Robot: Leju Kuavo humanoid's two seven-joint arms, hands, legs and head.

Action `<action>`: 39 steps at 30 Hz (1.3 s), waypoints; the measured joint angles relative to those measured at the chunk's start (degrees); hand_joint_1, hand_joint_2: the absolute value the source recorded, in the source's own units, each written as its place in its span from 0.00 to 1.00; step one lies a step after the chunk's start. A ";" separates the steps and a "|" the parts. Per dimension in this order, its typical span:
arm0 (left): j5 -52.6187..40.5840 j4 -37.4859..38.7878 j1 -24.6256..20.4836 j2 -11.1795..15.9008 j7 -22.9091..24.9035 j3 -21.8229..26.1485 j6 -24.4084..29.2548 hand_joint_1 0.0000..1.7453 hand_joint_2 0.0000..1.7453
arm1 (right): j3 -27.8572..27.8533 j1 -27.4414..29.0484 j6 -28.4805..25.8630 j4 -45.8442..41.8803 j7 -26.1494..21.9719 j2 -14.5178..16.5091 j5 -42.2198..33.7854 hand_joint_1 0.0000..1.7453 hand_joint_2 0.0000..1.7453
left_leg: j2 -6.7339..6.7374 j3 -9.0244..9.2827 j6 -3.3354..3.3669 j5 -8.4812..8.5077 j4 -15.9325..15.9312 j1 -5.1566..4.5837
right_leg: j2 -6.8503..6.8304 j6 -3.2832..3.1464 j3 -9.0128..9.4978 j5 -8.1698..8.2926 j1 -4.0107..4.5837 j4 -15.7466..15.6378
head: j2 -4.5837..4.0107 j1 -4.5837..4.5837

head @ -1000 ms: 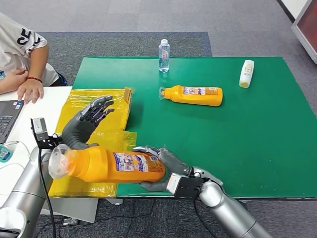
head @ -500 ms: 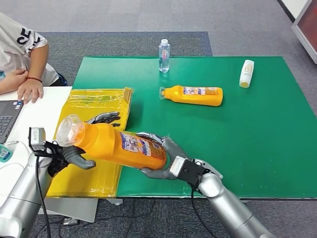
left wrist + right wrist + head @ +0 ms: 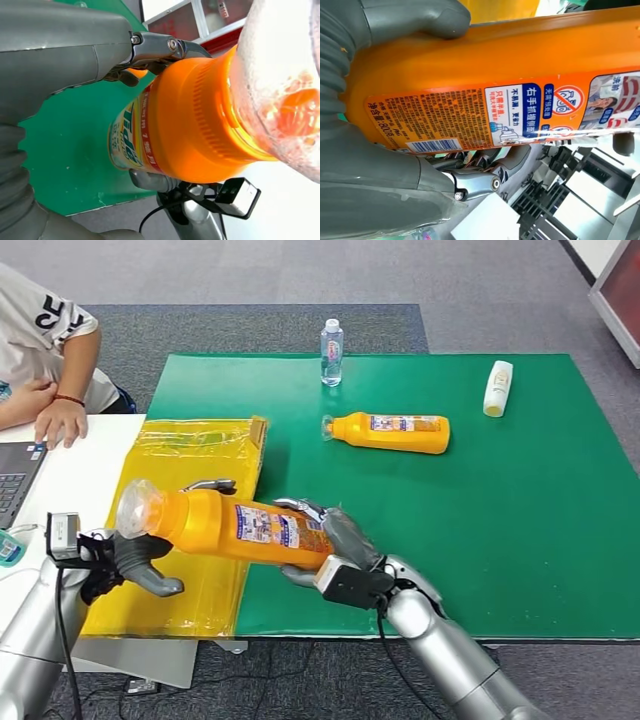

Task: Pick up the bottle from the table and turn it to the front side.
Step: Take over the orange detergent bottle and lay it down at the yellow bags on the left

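The bottle's small-print panel is facing up and the Tide label is hidden underneath, so I expect the label to come up when I flip the orange bottle over.
An orange detergent bottle with a clear cap is held off the table, lying nearly level with its cap toward my left. My right hand grips its base end; in the right wrist view the thumb and fingers clamp the labelled body. My left hand is spread around the bottle's shoulder near the cap, with fingers behind it and the thumb hanging a little below it. The left wrist view has the orange shoulder close up, a finger lying over it.
On the green mat lie a second orange bottle and a white bottle; a small water bottle stands at the far edge. A yellow bag lies under my left hand. A person sits at far left by a laptop.
My right hand moved the bottle toward the far side and swung its cap end slightly rightward. My left hand came down from over the yellow bag and now cups the bottle's cap end.
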 joint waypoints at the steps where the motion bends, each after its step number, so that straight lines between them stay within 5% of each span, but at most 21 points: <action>1: 0.01 -0.20 0.19 0.12 0.00 -0.05 0.23 0.00 1.00 | 0.07 0.09 -0.38 0.16 -0.03 0.16 0.51 1.00 1.00 | 0.00 0.00 0.00 0.00 0.00 0.00 | 0.00 0.00 0.00 0.00 0.00 0.00 | 0.00 0.00; 39: -0.76 -5.06 2.59 -3.13 -0.01 -0.71 4.11 0.00 1.00 | 3.51 5.23 -5.89 -2.96 2.93 3.99 11.50 1.00 1.00 | 0.00 -0.05 -0.03 0.01 0.00 0.01 | 0.00 -0.08 -0.08 0.06 0.01 -0.01 | 0.00 -0.01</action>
